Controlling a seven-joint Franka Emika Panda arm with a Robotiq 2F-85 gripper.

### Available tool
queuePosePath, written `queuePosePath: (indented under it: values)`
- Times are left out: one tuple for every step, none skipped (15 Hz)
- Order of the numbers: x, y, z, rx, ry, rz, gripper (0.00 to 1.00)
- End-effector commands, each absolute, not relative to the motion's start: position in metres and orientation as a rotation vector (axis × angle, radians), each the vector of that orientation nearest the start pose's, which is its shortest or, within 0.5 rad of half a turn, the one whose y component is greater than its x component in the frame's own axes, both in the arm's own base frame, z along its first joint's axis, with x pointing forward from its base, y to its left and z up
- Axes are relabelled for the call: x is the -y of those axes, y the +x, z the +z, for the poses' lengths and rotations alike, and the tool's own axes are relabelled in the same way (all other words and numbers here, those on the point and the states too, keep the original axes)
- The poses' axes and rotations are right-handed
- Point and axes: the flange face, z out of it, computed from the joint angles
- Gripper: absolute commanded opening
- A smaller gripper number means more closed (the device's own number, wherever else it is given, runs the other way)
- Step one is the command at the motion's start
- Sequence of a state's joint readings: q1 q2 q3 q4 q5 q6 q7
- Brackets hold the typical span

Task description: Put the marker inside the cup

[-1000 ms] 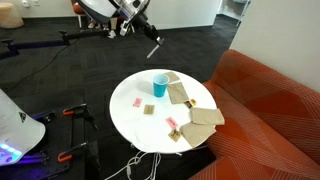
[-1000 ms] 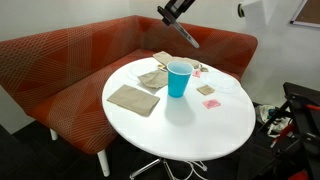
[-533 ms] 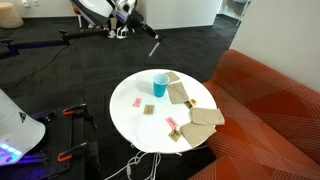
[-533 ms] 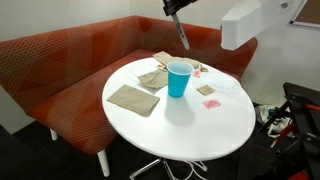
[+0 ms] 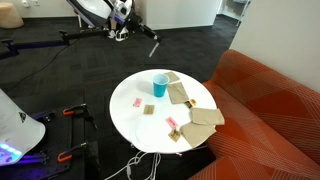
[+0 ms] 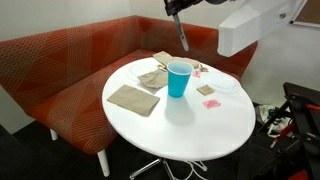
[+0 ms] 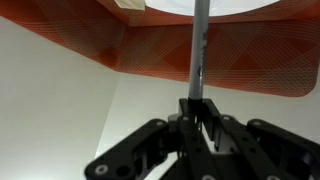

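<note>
The marker (image 6: 181, 34) hangs tilted from my gripper above the cup, so I should turn it upright and line it up over the cup's opening (image 6: 180, 67) before lowering it.
The light blue cup (image 5: 160, 85) stands upright on the round white table (image 5: 130, 118); it also shows in an exterior view (image 6: 179, 78). My gripper (image 5: 137, 27) is shut on the grey marker (image 5: 153, 45) and holds it high in the air, beyond the table's edge and well above the cup. In an exterior view the marker (image 6: 181, 30) hangs tilted from the gripper (image 6: 173, 8) at the top edge, above and just behind the cup. In the wrist view the marker (image 7: 199, 50) sticks straight out from between the shut fingers of my gripper (image 7: 198, 108).
Brown flat mats (image 6: 134, 98) (image 5: 203, 117) and small pink pieces (image 6: 211, 103) lie on the table around the cup. An orange-red sofa (image 6: 60, 60) curves round the table. Cables (image 5: 135, 165) hang below the table.
The gripper has risen and the marker has turned from a strong slant to nearly upright. In the last half second it has barely moved.
</note>
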State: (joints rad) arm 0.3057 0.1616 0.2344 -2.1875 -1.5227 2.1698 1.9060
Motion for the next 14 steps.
queuePosePath:
  values:
    - [-0.244,0.5,0.333,-0.515,-3.053,-1.939,0.04]
    - [-0.242,0.501,0.334,-0.533,-3.004,-2.024,0.04]
    - [-0.24,0.501,0.336,-0.547,-2.946,-2.129,0.04]
    - [-0.238,0.501,0.336,-0.563,-2.892,-2.22,0.04]
    - [-0.236,0.501,0.334,-0.578,-2.845,-2.292,0.04]
    - [-0.236,0.5,0.333,-0.595,-2.799,-2.358,0.04]
    - [-0.235,0.499,0.33,-0.612,-2.759,-2.413,0.04]
    - [-0.235,0.497,0.326,-0.624,-2.732,-2.458,0.04]
    - [-0.235,0.495,0.321,-0.639,-2.708,-2.494,0.04]
    - [-0.234,0.493,0.316,-0.659,-2.697,-2.514,0.04]
    - [-0.234,0.491,0.31,-0.678,-2.686,-2.542,0.04]
    - [-0.234,0.489,0.304,-0.701,-2.689,-2.54,0.04]
    - [-0.234,0.487,0.299,-0.713,-2.685,-2.549,0.04]
    - [-0.233,0.486,0.294,-0.726,-2.683,-2.554,0.04]
